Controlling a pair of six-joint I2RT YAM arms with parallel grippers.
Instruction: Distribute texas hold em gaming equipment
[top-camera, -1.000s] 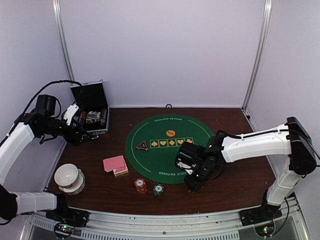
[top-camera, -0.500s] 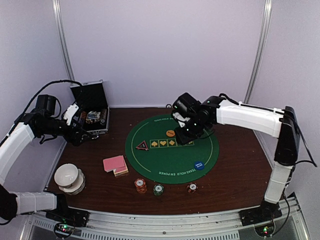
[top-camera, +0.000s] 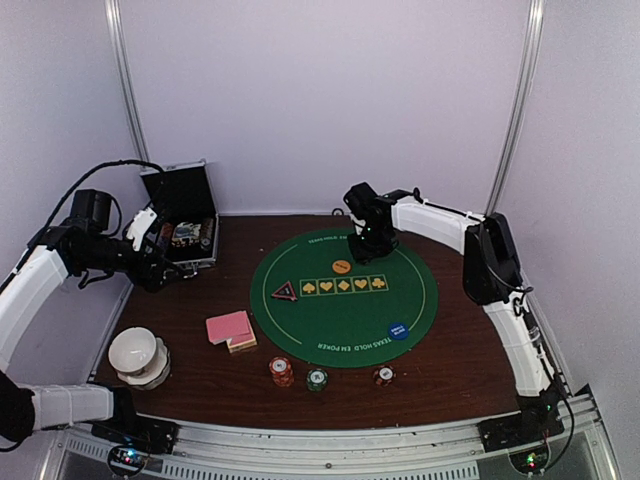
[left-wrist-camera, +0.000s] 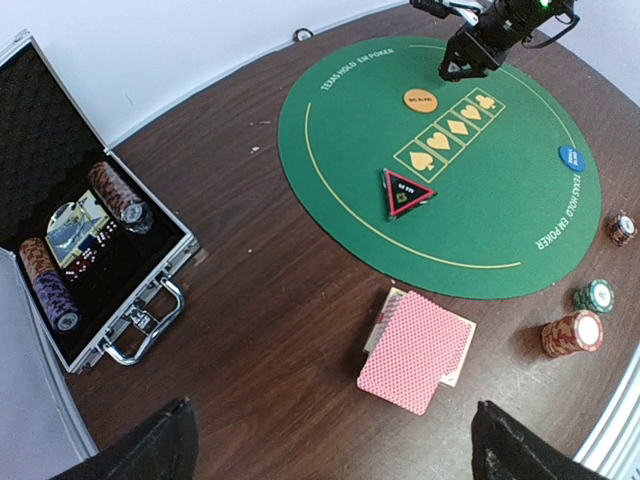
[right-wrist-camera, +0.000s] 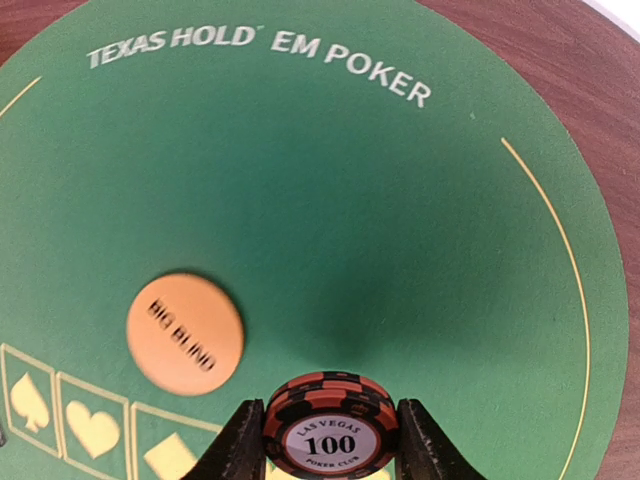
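The red-and-black chips (right-wrist-camera: 330, 432) hang face up, clear of the orange Big Blind disc, so the robot's right gripper goes on lowering them until they sit on the green mat (right-wrist-camera: 315, 335).
My right gripper (top-camera: 362, 246) hovers over the far part of the green poker mat (top-camera: 330, 320), shut on a small stack of red-and-black "100" chips (right-wrist-camera: 332, 425), just right of the orange Big Blind disc (right-wrist-camera: 185, 333). The blue disc (top-camera: 398, 329) lies on the mat's near right. Pink-backed cards (top-camera: 230, 329) lie left of the mat. Red (top-camera: 281, 371), green (top-camera: 317, 379) and small red (top-camera: 384, 376) chip stacks stand along the front. My left gripper (left-wrist-camera: 335, 462) is open and empty, high above the cards (left-wrist-camera: 415, 350).
An open black case (top-camera: 185, 225) with more chips sits at the back left. A white bowl (top-camera: 137, 354) stands at the front left. A black-and-red triangular marker (top-camera: 285, 291) lies on the mat's left side.
My right arm swung from the table's front right, across the mat, to its far side beside the orange disc. The blue disc and small red chip stack now show. The left arm stayed still.
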